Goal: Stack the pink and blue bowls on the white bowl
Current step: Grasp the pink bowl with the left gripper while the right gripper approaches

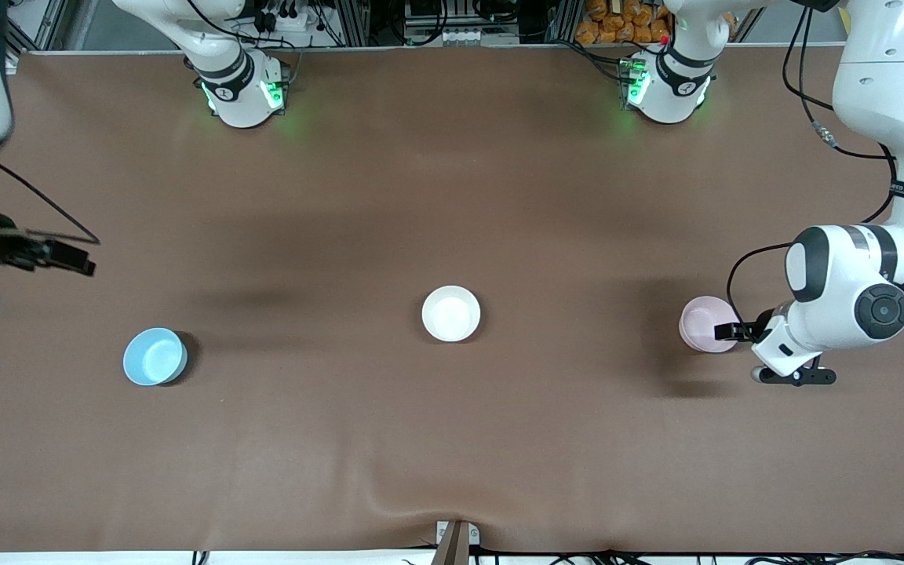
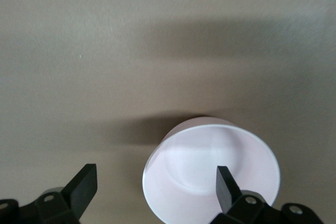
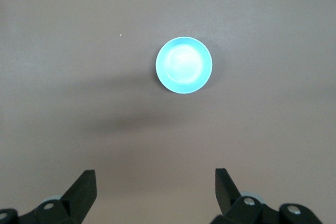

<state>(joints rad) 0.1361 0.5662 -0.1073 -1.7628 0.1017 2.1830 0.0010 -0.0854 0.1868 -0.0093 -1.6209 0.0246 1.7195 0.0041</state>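
Observation:
The pink bowl (image 1: pixel 706 324) has a rim as wide as the white bowl's and gets narrower (image 1: pixel 450 314) below it, so I expect it to nest only partway when the robot lowers it in.
The white bowl (image 1: pixel 451 313) sits at the table's middle. The pale pink bowl (image 1: pixel 701 322) sits toward the left arm's end. My left gripper (image 1: pixel 729 330) is open at its rim. In the left wrist view one finger (image 2: pixel 227 186) is over the pink bowl's (image 2: pixel 210 169) inside, the other finger (image 2: pixel 84 187) is outside, and the left gripper (image 2: pixel 156 186) straddles the rim. The sky blue bowl (image 1: pixel 154 356) sits toward the right arm's end. My right gripper (image 1: pixel 79 261) is open and empty in the air, apart from it. The right wrist view shows the blue bowl (image 3: pixel 184 64) ahead of the right gripper (image 3: pixel 155 187).
A brown cloth (image 1: pixel 452 196) covers the table and wrinkles near the front edge (image 1: pixel 389 486). A small mount (image 1: pixel 456 541) stands at that edge's middle. The arms' bases (image 1: pixel 244 86) (image 1: pixel 668 86) stand along the edge farthest from the front camera.

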